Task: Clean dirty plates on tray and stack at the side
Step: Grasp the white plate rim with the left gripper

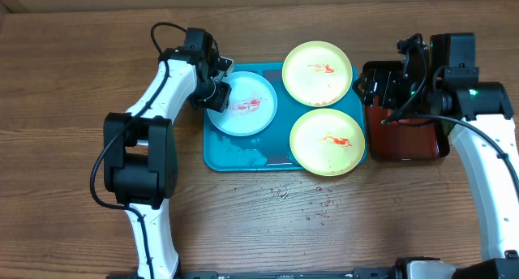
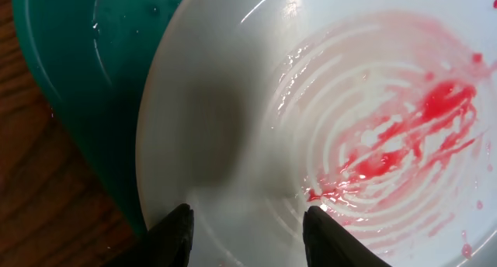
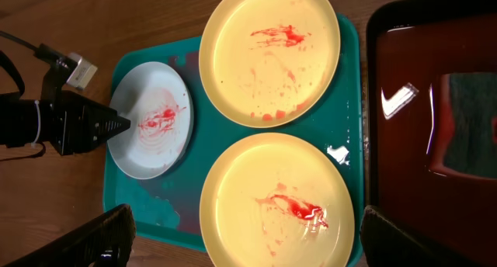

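I should open my left gripper wider, because both its fingers are inside the blue-white plate's rim (image 2: 247, 230). I should then straddle the plate's rim (image 2: 140, 182) and pinch it before I wipe the plate.
On the teal tray (image 1: 235, 157) lie three plates smeared with red sauce. The pale blue-white one (image 1: 243, 109) is at the left, one yellow-green plate (image 1: 317, 72) at the back and another (image 1: 327, 141) at the front. My left gripper (image 1: 217, 91) is down over the blue-white plate's left rim. In the left wrist view its fingertips (image 2: 177, 232) stand apart with the plate's surface (image 2: 349, 104) showing between them, and I see no grip. My right gripper (image 3: 252, 244) hangs wide open high above the dark red tray, holding nothing.
A dark red tray (image 1: 405, 145) with a black rim stands right of the teal tray, with liquid and a greenish pad (image 3: 474, 123) in it. Water drops (image 1: 312, 202) dot the wooden table in front of the teal tray.
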Motion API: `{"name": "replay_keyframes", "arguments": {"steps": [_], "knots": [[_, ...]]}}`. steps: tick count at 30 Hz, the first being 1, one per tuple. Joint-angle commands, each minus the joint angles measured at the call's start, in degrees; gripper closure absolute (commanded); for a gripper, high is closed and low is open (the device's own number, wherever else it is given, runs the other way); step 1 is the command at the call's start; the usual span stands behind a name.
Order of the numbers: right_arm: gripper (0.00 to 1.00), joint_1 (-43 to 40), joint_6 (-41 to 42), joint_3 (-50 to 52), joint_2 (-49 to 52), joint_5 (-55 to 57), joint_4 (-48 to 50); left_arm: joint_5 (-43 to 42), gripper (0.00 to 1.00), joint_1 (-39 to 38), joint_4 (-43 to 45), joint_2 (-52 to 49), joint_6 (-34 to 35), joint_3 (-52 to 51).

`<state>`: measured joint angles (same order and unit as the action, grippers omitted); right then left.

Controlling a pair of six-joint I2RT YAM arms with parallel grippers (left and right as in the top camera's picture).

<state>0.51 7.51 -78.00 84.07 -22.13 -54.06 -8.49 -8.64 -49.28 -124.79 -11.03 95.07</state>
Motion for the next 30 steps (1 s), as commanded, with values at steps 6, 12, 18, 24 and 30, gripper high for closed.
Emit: {"name": "replay_keyframes", "arguments": {"steps": [6, 12, 18, 24, 30], "knots": [[0.06, 0.5, 0.0, -1.5, 0.2, -0.3, 0.1, -0.9, 0.35, -0.5, -5.9, 0.0, -0.9, 10.8], [0.06, 0.5, 0.0, -1.5, 0.2, -0.3, 0.1, -1.4, 0.3, -0.5, -5.3, 0.0, -6.6, 13.9], [0.06, 0.5, 0.0, -1.5, 0.2, -0.3, 0.2, -0.3, 0.33, -0.3, 0.6, -1.2, -7.3, 10.6], [0.06, 0.5, 0.0, -1.5, 0.2, -0.3, 0.1, -0.3, 0.34, -0.4, 1.6, -4.3, -7.3, 10.2], [0.06, 0.5, 0.0, -1.5, 0.2, -0.3, 0.1, -0.3, 0.35, -0.4, 1.0, -6.7, -7.2, 10.2]]}}
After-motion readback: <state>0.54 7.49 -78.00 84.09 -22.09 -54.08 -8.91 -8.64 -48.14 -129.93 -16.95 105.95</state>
